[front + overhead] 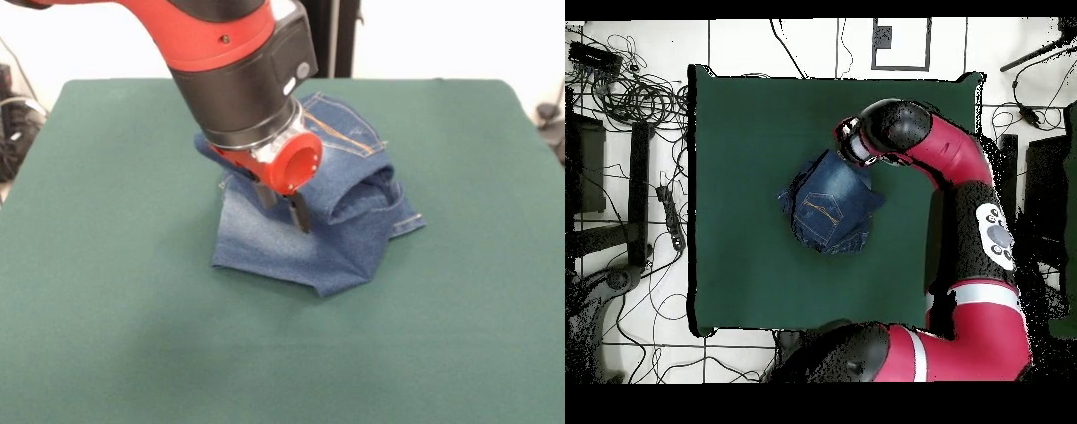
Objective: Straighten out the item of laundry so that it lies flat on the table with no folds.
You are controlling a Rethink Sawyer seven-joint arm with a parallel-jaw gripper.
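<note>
The pocket with orange stitching (342, 129) will get dragged along when I pull the fold of denim, because the jeans lie bunched in a tight heap (340, 208).
The item of laundry (340, 208) is a small pair of blue denim jeans, bunched and folded over itself near the middle of the green table (106, 265). A pocket with orange stitching shows at its far side. My gripper (284, 205) hangs over the left part of the heap, its two black fingers apart and their tips some way above the denim, with no fabric lifted between them. In the overhead view the jeans (830, 200) lie in a crumpled heap on the table (745, 130), and the arm's wrist (865, 140) covers their upper right corner and hides the fingers.
Green cloth extends widely on all sides of the jeans. Cables and equipment (635, 100) lie on the floor beyond the table's edge in the overhead view. The arm's red link (965, 190) crosses the table's side.
</note>
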